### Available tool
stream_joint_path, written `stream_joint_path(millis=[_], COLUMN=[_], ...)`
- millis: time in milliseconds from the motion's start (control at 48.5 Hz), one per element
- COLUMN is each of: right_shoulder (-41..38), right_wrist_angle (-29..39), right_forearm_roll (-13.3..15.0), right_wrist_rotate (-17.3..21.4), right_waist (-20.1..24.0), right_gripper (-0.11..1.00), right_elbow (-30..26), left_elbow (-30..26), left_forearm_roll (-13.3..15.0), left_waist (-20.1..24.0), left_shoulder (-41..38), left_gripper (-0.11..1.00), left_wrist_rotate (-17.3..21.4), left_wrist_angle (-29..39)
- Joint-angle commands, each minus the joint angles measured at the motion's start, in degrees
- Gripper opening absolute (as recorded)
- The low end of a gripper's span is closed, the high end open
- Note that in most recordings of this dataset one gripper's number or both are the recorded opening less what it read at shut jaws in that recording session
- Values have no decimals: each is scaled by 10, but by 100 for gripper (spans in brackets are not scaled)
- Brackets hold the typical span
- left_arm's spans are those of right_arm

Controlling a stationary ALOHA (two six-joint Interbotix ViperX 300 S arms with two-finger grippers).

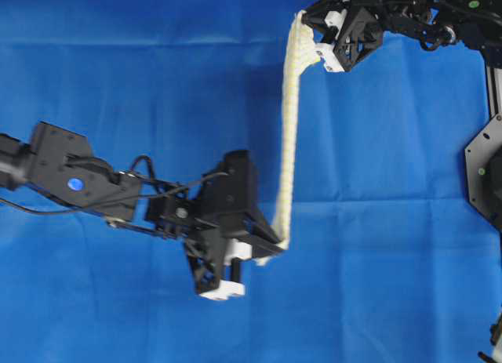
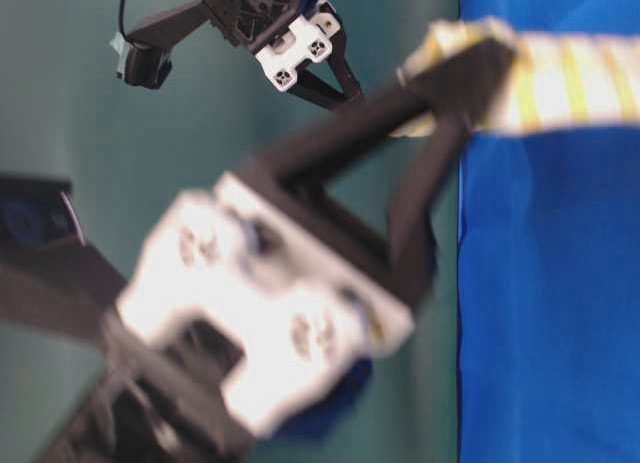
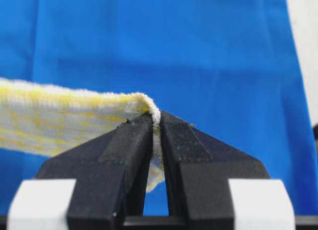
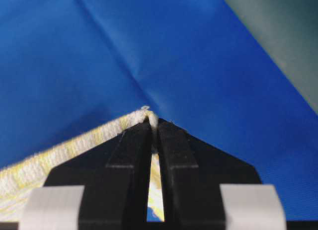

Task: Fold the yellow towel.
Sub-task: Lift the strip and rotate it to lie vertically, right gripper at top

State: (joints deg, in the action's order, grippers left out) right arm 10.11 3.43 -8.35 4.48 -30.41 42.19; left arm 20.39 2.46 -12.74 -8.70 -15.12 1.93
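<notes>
I should move both towel corners toward my left arm's side while I lower the towel flat onto the blue cloth (image 1: 239, 104), because the yellow towel (image 1: 290, 124) hangs as a narrow piece of cloth between my grippers.
The yellow towel (image 1: 289, 120) hangs stretched in the air as a narrow yellow-and-white checked band between my two grippers, above the blue cloth. My left gripper (image 1: 276, 241) is shut on its near corner, and in the left wrist view the towel (image 3: 59, 118) runs off to the left from the pinched jaws (image 3: 156, 121). My right gripper (image 1: 314, 49) is shut on the far corner at the top of the overhead view. The right wrist view shows the towel (image 4: 64, 153) trailing left from that gripper (image 4: 154, 121). At table level the towel (image 2: 560, 78) is seen as a narrow, yellow-checked band at the top right.
A large plain blue cloth (image 1: 118, 81) covers the table under both arms. Its edge (image 2: 462, 283) meets a grey-green surface. The right arm's base and mounting plate (image 1: 486, 167) stand at the right border.
</notes>
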Motion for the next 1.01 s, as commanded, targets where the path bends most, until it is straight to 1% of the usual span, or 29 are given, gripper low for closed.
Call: stream_joint_path(millis=[0,124,309,742,886,989], right_shoulder=[4,4,4,4,-2,-15], right_wrist_angle=[-7,-6,-7,-6,-5,-7], right_forearm_roll=[2,2,2,2,2,2], right_wrist_rotate=[-2,-3,-3,-4,-4,-4], right_waist=[-11,-18,-18,-18,-18,-12], right_gripper=[2,2,2,2,2,2], right_elbow=[-15,-15,-15,-14,-12,-12], left_elbow=[-42,-73,-97,-91,-79,-59], left_forearm_roll=[-2,-2,-3,-2,-2,-2], left_waist=[-3,-3,-4,-4,-4,-3], left_shoulder=[-4,-25,-49,-55,-68,-73], left_gripper=[5,5,5,5,5,5], left_wrist_rotate=[11,33,40,40,41,44], left_wrist_angle=[-3,-3,-3,-9,-38,-69])
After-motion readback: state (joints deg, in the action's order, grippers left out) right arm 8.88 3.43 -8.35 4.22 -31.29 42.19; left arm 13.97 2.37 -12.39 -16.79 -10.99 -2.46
